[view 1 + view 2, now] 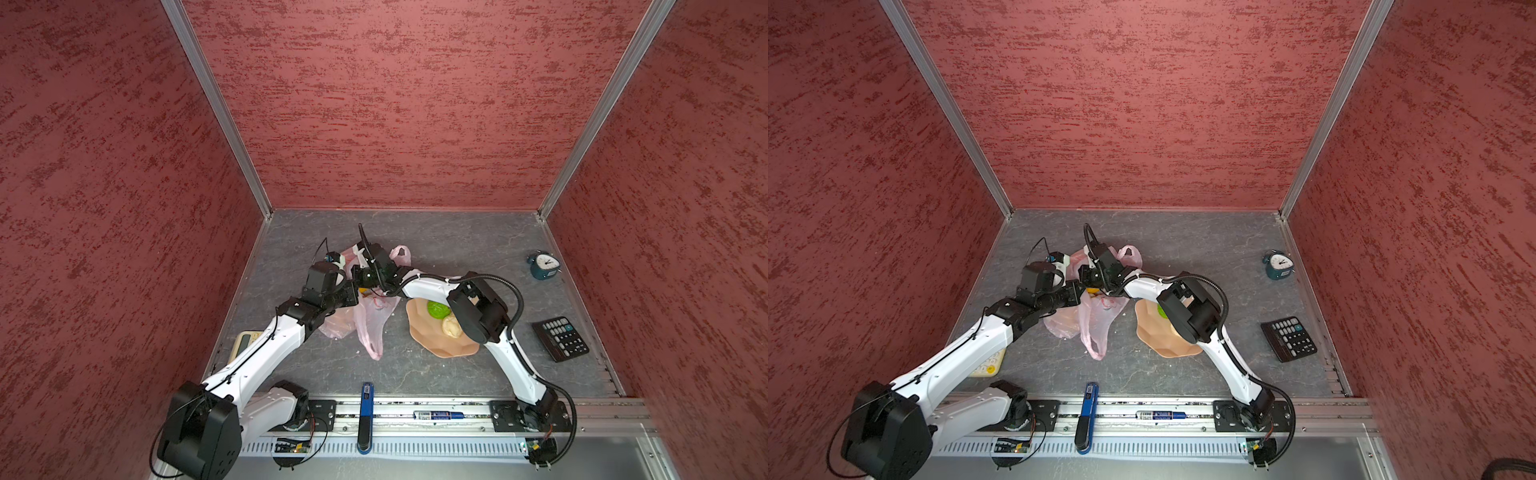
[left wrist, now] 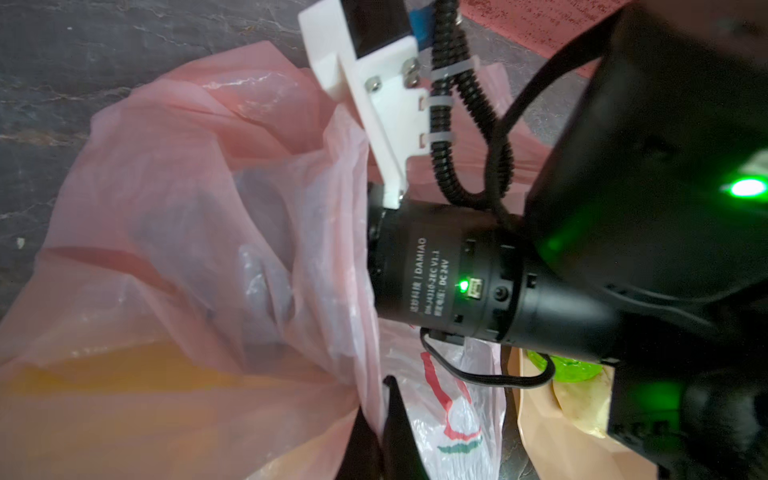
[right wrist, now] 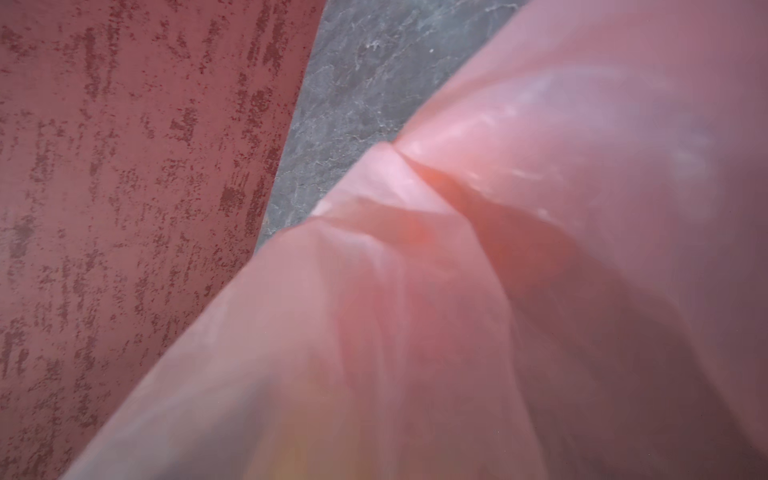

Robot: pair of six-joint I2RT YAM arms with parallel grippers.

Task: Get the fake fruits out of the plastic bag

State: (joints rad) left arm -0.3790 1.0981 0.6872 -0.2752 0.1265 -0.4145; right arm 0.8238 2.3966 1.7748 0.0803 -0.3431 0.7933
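Observation:
Bag film [image 3: 416, 240] lies over my right gripper's fingers inside the bag's narrow opening, so next I open and retreat while my left gripper tugs the bag's rim [image 2: 366, 340] wider.
The pale pink plastic bag [image 1: 372, 324] [image 1: 1096, 320] lies crumpled in the middle of the grey floor. My left gripper [image 2: 376, 399] is shut on a fold of its rim, with film pinched between the black fingers. My right gripper [image 1: 363, 284] reaches into the bag's mouth. Its jaws are hidden, and bag film [image 3: 498, 249] covers just over half of the right wrist view, with red wall and grey floor at the upper left. A yellow-orange fruit [image 2: 124, 374] shows dimly through the film. A green fruit [image 1: 437, 309] and a cream fruit [image 1: 451, 326] lie on the peach dish [image 1: 440, 347].
A teal alarm clock [image 1: 544, 266] stands at the far right and a black calculator [image 1: 561, 338] lies near the right wall. A cream keypad device [image 1: 988, 365] sits under the left arm. A blue tool [image 1: 365, 415] lies across the front rail. Red walls close three sides.

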